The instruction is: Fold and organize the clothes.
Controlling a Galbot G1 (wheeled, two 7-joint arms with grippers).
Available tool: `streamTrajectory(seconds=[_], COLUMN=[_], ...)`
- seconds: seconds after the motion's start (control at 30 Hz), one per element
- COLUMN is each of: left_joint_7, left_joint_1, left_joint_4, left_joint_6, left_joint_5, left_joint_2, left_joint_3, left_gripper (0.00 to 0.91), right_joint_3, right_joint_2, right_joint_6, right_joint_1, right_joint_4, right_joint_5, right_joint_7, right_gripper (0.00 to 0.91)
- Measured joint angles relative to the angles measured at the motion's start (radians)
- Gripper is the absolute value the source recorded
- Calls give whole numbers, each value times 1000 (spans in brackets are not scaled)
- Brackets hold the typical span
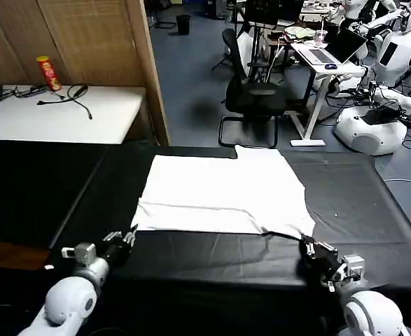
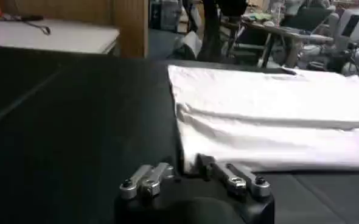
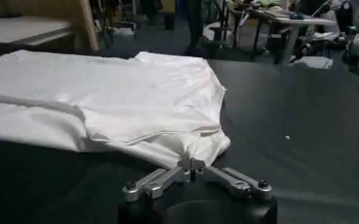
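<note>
My gripper will pull the white T-shirt (image 1: 223,180) by its corner, and it will slide along in one piece and stay folded, because the long band (image 1: 191,218) lies flat over its near part.
The clothes are one white T-shirt (image 1: 223,192), plain side up on the black table cloth (image 1: 65,189), with its near part folded over into a long band. My right gripper (image 1: 305,245) is at the shirt's near right corner. In the right wrist view the right gripper (image 3: 191,163) is shut on that corner, and the T-shirt (image 3: 118,97) bunches up at the fingertips. My left gripper (image 1: 129,238) sits at the near left corner. In the left wrist view the left gripper (image 2: 184,167) is open, its fingers low on the cloth on either side of the T-shirt (image 2: 271,122) edge.
A white side table (image 1: 58,115) with a red can (image 1: 47,72) and cables stands at the back left, beside a wooden partition (image 1: 152,70). A black office chair (image 1: 254,98) is just beyond the table's far edge. Bare black cloth lies on both sides of the shirt.
</note>
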Motion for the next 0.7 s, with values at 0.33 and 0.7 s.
streamTrajectory(seconds=[0.33,0.7], left_joint_7=[-61,-91], left_joint_1=[117,318], left_joint_4=[-122,-279], left_joint_6=[68,158], left_joint_5=[29,17], left_joint_2=[68,127], left_joint_3=[-33,-112], left_gripper=[0,878], right_joint_3=[65,110], right_joint_2=[-55,-44], right_joint_6=[-147,-230], right_joint_1=[-116,-246], right_joint_4=[137,269], right_joint_5=[74,77], right_joint_7=[71,101], right_gripper=[29,878])
